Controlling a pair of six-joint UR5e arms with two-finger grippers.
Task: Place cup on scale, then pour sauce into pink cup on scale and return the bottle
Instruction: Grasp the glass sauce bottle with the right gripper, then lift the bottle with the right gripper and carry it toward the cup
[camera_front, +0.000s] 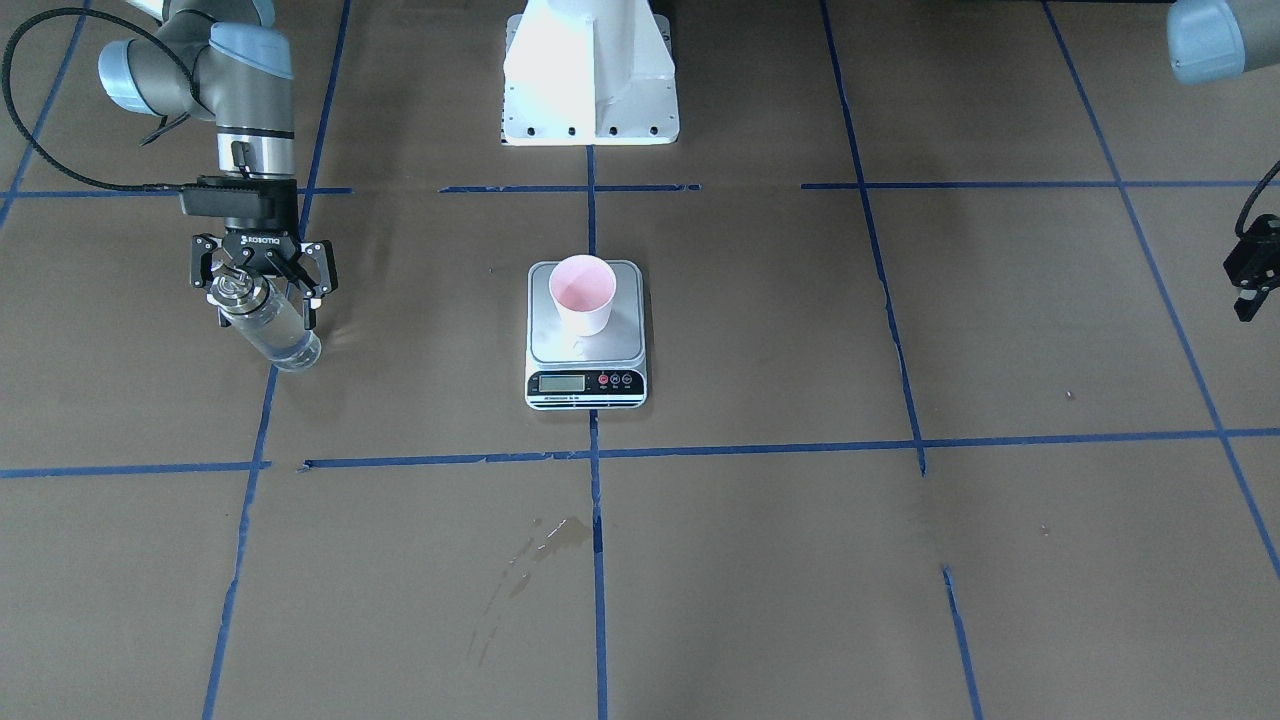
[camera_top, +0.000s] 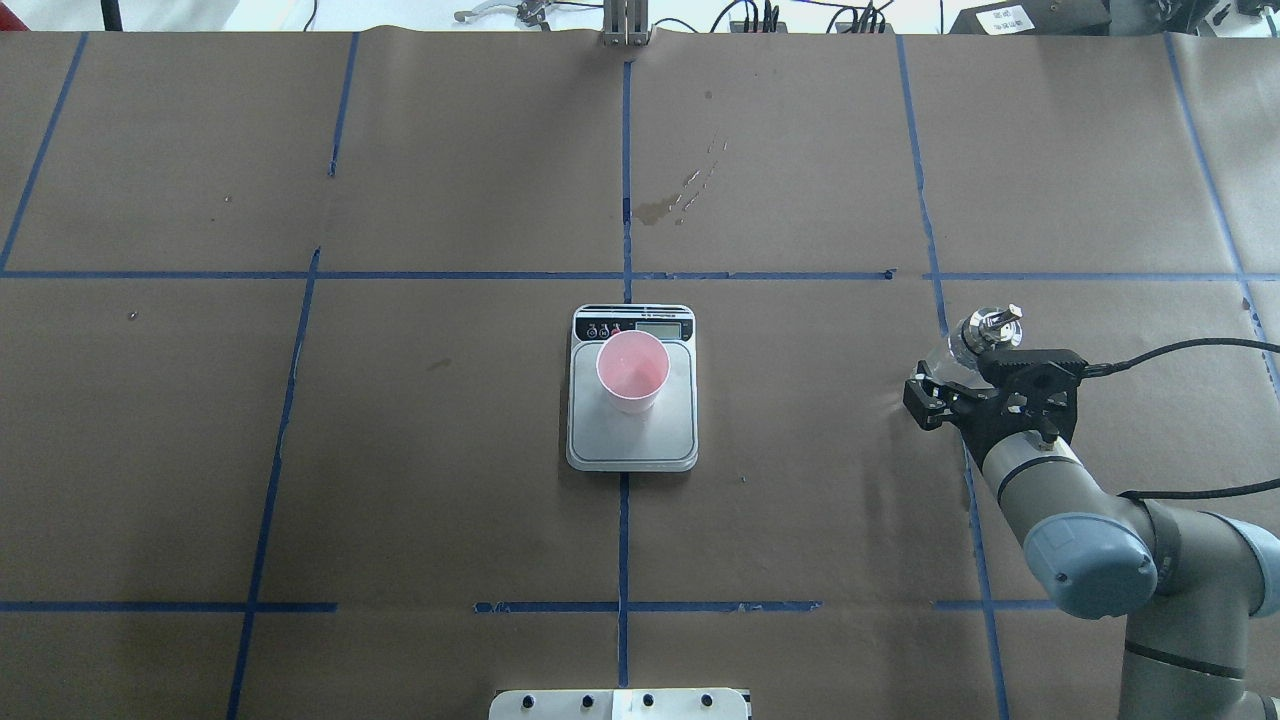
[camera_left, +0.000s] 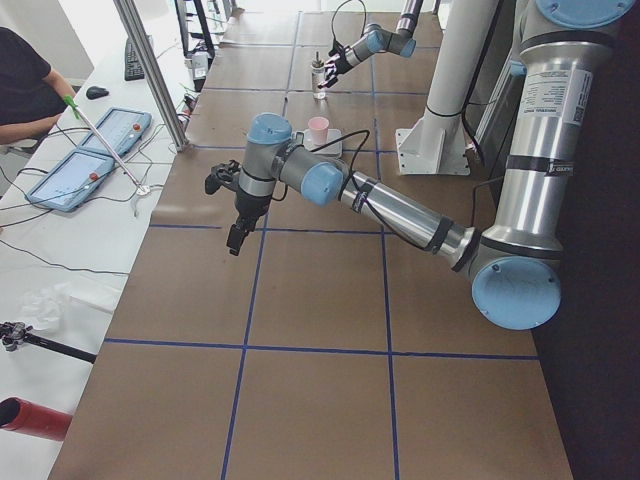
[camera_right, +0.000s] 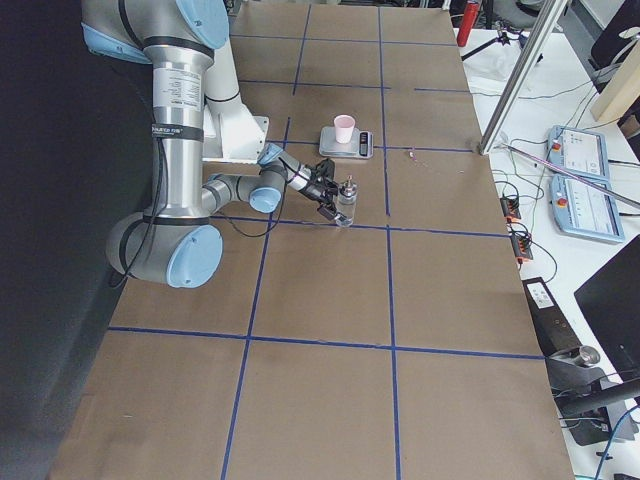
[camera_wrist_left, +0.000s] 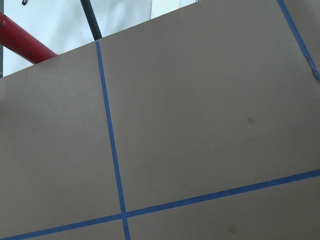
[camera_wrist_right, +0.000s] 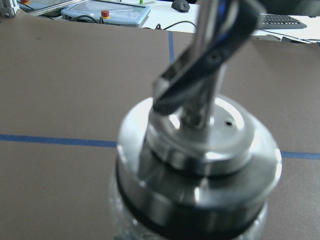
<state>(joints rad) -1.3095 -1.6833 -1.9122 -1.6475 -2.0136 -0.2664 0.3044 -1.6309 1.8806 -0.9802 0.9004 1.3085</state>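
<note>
I see a slanted lever (camera_wrist_right: 197, 72) hanging pivoted on the spout (camera_wrist_right: 200, 105), so I expect the lever to swing and let out a thin stream when I tip the bottle.
The pink cup (camera_front: 583, 293) stands upright on the steel platform of the scale (camera_front: 586, 385), near its middle; in the overhead view the cup (camera_top: 632, 372) is on the scale (camera_top: 632, 445). The glass bottle (camera_front: 265, 325) with its metal cap and spout stands on the table between the open fingers of my right gripper, with clear sauce (camera_front: 292, 350) inside. My right gripper (camera_front: 265, 312) is open, its fingers spread on either side of the bottle (camera_top: 985, 328). The cap fills the right wrist view (camera_wrist_right: 200, 165). My left gripper (camera_front: 1250, 280) hangs open and empty above the table's left end.
The white robot base (camera_front: 590, 80) stands behind the scale. A wet stain (camera_front: 545, 540) marks the brown paper in front of the scale. Blue tape lines (camera_front: 600, 452) grid the table. Tablets and cables (camera_left: 80, 165) lie past the far edge.
</note>
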